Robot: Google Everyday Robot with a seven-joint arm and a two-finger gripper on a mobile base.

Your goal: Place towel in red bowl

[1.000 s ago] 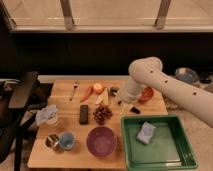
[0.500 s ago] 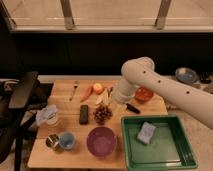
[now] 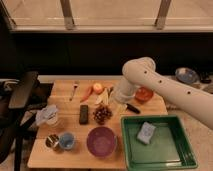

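A white cup should stay behind when I lift the towel (image 3: 46, 113), because the towel bunches high around a white rounded shape (image 3: 49, 120).
The towel (image 3: 48, 114), a crumpled pale blue and white rag, lies near the left edge of the wooden table (image 3: 70, 107). The red bowl (image 3: 145, 94) sits at the table's back right, partly covered by my white arm. My arm reaches in from the right and bends down toward the middle of the table. The gripper (image 3: 114, 100) hangs low there, open and empty, between the bowl and the fruit. It is well to the right of the towel.
A purple bowl (image 3: 101, 141) stands at the front. A green tray (image 3: 175, 150) to its right holds a blue-grey sponge (image 3: 146, 133). A light-blue cup (image 3: 66, 141), a can (image 3: 52, 142), a black bar (image 3: 84, 114), grapes (image 3: 102, 114) and a carrot (image 3: 86, 93) also sit on the table. A dark chair (image 3: 22, 92) is at the left.
My arm has swung a little to the left, carrying the gripper from beside the red bowl toward the table's middle. The towel has not moved.
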